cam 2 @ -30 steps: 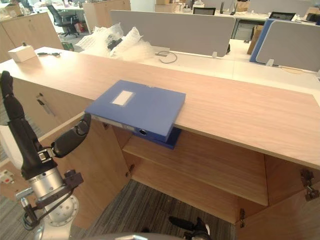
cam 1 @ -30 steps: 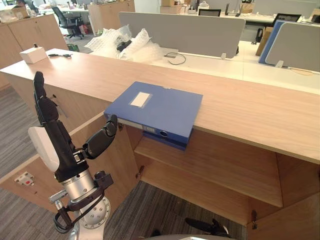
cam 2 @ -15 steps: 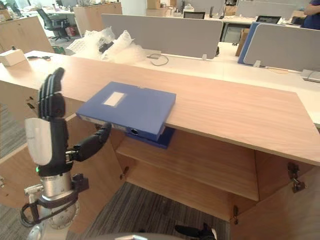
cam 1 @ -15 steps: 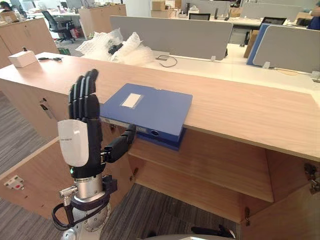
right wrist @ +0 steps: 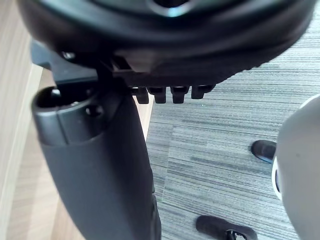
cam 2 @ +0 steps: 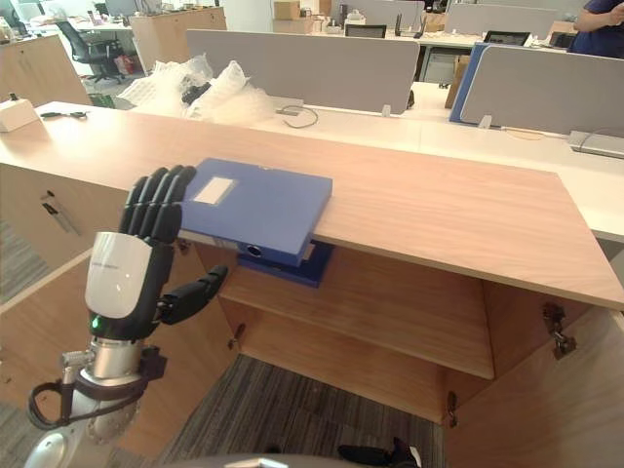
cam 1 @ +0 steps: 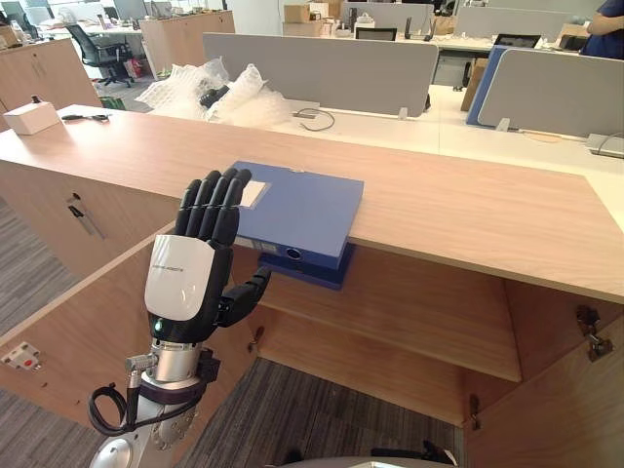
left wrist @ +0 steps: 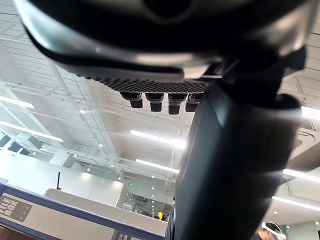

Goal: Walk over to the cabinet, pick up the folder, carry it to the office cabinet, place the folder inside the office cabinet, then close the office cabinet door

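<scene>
My gripper will lift the upper blue folder, and the lower blue piece (cam 1: 320, 275) should stay behind because it sits offset on the shelf (cam 1: 400, 314) under the cabinet top.
A blue folder (cam 1: 292, 205) with a white label lies flat on the wooden cabinet top (cam 1: 468, 205), and its near edge overhangs the front. Another blue piece (cam 1: 317, 271) shows just under it, at the shelf's front. My left hand (cam 1: 185, 278) is raised in front of the folder's near left corner. It is open with straight fingers (cam 1: 210, 205), its thumb pointing toward the folder's underside. The left wrist view shows the thumb (left wrist: 235, 165) and the folder's edge (left wrist: 65, 220) past it. My right hand (right wrist: 100, 165) hangs low over the carpet, open and holding nothing.
The cabinet below stands open, with a door (cam 1: 78, 322) swung out at the left, another (cam 1: 556, 409) at the right and a bare shelf (cam 1: 409, 312) inside. Bubble wrap (cam 1: 210, 88), a white box (cam 1: 31, 117) and grey desk screens (cam 1: 322, 63) lie behind. A person (cam 1: 604, 19) is at the far right.
My left hand has turned its back toward the camera, risen and moved right, closer to the folder's near corner. The whole view has shifted too. The folder has not moved.
</scene>
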Robot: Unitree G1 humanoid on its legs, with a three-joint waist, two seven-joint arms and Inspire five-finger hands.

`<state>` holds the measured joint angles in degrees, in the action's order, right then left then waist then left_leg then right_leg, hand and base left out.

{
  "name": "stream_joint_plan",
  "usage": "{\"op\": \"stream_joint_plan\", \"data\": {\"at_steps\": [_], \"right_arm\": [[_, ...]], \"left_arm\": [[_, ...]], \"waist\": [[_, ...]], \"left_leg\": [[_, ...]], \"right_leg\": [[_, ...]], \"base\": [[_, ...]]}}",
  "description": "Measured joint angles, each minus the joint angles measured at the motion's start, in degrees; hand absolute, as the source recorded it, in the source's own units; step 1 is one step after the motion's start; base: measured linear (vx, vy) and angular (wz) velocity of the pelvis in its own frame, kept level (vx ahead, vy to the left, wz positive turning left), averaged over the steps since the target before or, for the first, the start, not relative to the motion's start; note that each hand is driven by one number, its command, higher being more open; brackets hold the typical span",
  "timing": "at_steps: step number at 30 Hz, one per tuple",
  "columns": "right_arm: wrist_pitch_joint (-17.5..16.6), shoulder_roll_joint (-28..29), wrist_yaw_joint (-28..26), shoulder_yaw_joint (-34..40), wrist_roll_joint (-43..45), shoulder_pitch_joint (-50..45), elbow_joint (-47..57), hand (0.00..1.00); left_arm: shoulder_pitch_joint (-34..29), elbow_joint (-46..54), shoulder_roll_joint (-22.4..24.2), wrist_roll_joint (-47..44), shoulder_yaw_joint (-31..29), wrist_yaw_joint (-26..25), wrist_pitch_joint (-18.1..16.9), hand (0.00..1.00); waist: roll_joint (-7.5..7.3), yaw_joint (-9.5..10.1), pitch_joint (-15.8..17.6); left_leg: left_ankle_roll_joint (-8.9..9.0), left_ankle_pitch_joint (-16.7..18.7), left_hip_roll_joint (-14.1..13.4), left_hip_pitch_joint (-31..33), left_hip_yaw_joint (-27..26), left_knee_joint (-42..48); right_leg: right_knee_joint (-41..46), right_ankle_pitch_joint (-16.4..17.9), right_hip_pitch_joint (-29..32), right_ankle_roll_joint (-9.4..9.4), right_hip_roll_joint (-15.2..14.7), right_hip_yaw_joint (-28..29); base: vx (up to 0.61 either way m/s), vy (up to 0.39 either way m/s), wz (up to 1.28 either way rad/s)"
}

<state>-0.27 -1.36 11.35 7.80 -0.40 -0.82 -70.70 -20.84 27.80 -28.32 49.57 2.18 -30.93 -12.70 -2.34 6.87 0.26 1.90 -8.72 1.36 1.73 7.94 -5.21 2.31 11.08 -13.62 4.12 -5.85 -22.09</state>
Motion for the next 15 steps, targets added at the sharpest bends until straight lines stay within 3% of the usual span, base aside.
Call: {"op": "stream_joint_plan", "data": {"at_steps": [15], "right_arm": [[0.0,-0.9,-1.0,0.0,-1.9,-0.1,0.0,1.0]], "left_arm": [[7.5,-6.6,-5.9,2.9,-0.4,0.4,0.8,1.0]], "waist": [[-0.41,-1.21,-0.2]], "left_leg": [[0.08,0.0,-1.1,-0.5,-2.8,-0.1]], "right_leg": [[0.3,-0.4,1.1,-0.52,0.2,3.2]], "base": [[-0.01,0.005,-0.1]]}}
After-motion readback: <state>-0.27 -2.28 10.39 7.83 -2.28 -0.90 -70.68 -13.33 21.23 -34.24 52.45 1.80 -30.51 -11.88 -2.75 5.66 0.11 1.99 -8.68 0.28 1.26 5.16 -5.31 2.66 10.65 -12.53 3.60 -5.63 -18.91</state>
